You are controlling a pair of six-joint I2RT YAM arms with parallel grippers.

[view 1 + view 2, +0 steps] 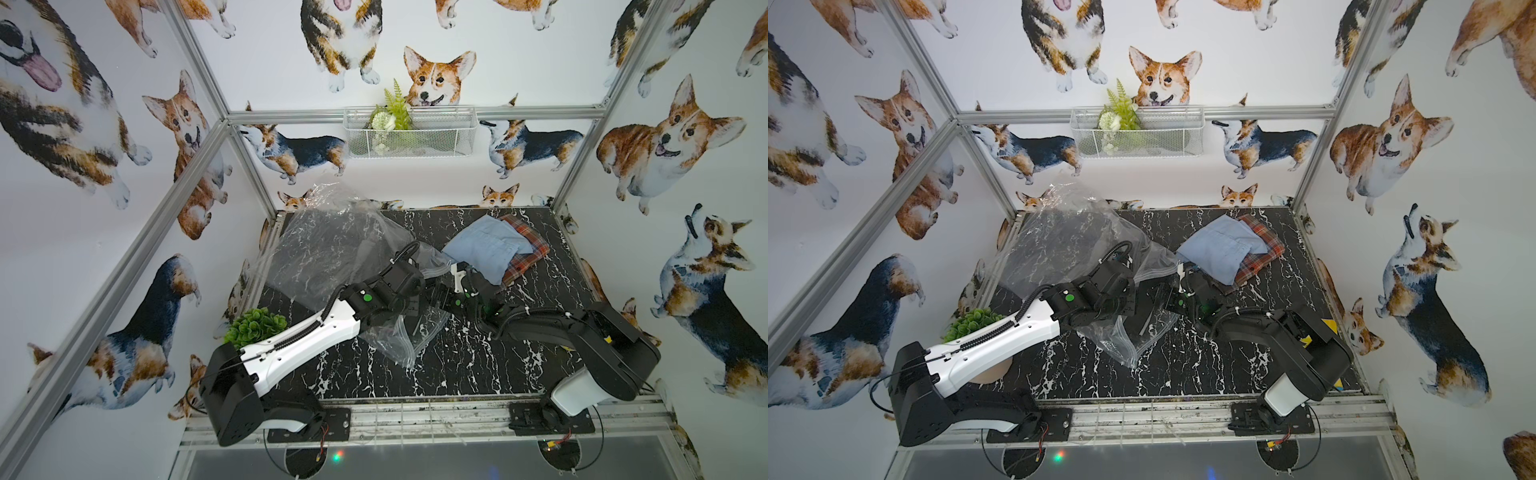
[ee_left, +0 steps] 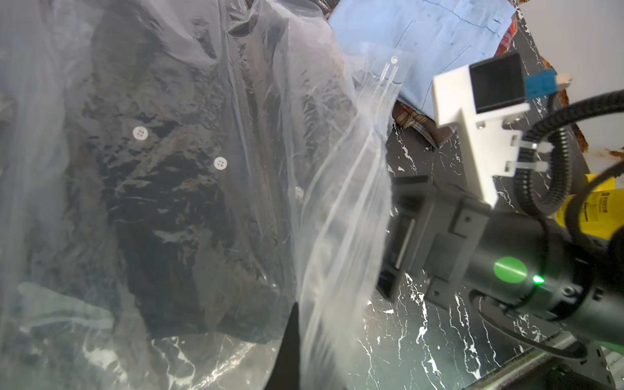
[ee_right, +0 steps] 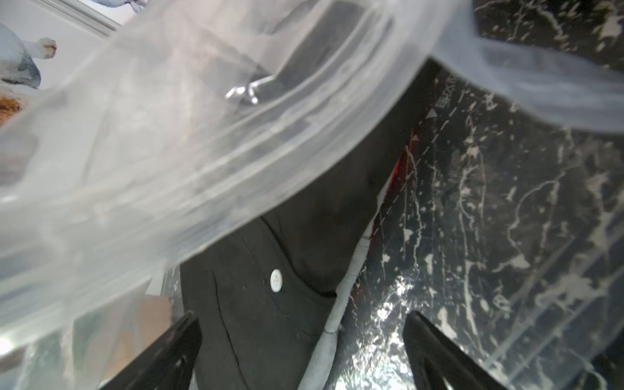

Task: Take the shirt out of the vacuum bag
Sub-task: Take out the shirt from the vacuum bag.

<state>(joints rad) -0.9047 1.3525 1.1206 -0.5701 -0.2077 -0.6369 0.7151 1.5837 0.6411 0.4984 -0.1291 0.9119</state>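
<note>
My gripper will pull the black shirt (image 3: 279,318) out, and a grey garment will stay in the vacuum bag, because a grey edge (image 3: 349,281) shows under the black shirt.
The vacuum bag (image 1: 324,249) (image 1: 1059,245) is a large clear crinkly sack lying across the left and middle of the black marble table (image 1: 478,365). A black shirt (image 2: 162,189) with white buttons lies inside it. My left gripper (image 2: 299,314) is shut on the bag's zip-seal edge (image 2: 341,236) and holds that edge raised. My right gripper (image 3: 300,317) stands open at the bag's mouth. Its two dark fingers sit on either side of the shirt's (image 3: 263,314) buttoned edge, below the lifted plastic (image 3: 202,135). In both top views the two wrists meet mid-table and hide the jaws.
A folded light blue shirt (image 1: 486,249) lies on a plaid one (image 1: 530,249) at the back right. A green plant (image 1: 255,326) stands at the front left under my left arm. A white wire basket (image 1: 409,131) hangs on the back wall.
</note>
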